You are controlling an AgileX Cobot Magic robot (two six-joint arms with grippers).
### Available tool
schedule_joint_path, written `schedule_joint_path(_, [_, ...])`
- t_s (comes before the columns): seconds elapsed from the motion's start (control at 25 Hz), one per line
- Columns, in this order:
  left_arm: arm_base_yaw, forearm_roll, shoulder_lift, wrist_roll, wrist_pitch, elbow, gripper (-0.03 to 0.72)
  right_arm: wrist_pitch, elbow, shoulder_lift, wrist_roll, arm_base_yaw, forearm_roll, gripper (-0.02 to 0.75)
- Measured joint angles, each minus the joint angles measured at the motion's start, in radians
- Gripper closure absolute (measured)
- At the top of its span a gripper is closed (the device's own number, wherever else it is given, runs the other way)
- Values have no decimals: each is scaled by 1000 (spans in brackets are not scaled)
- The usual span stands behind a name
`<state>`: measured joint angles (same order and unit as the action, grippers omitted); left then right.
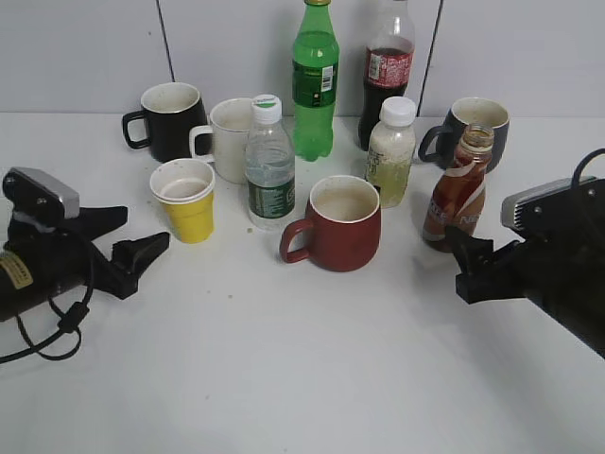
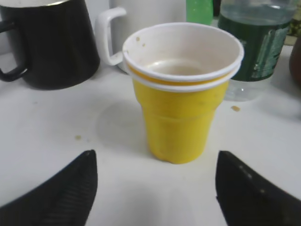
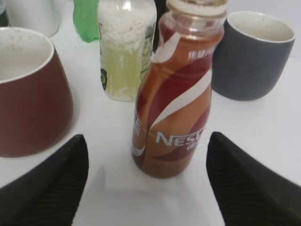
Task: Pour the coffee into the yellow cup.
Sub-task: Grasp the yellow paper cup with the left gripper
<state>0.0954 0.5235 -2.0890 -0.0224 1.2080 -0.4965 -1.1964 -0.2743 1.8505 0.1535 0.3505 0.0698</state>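
The inside of the yellow cup (image 1: 186, 200) has brown specks (image 2: 140, 41) on it. I should expect a bit of dark liquid at the bottom of the cup when I pick it up.
The coffee bottle (image 1: 458, 191) is brown with a white swirl and an uncapped clear neck. It stands upright at the right and fills the middle of the right wrist view (image 3: 174, 94). My right gripper (image 1: 470, 260) (image 3: 148, 179) is open just in front of it, fingers apart and not touching. The yellow cup (image 1: 187, 200) with white rim stands at the left and shows in the left wrist view (image 2: 181, 89). My left gripper (image 1: 132, 248) (image 2: 155, 188) is open just in front of it, empty.
A dark red mug (image 1: 336, 225) stands in the middle. A water bottle (image 1: 269, 165), white mug (image 1: 225, 137) and black mug (image 1: 170, 118) are behind the cup. A milky bottle (image 1: 390, 151), grey mug (image 1: 473, 128), green bottle (image 1: 315, 80) and cola bottle (image 1: 386, 71) stand behind.
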Motion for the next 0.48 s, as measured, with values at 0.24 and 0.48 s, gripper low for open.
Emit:
schedule_joint_path(0.24, [0, 86, -77, 1, 0, -101, 83, -10, 0, 8, -18, 0, 0, 151])
schedule_joint_path(0.48, [0, 161, -130, -62, 0, -204, 83, -12, 0, 8, -51, 0, 0, 151])
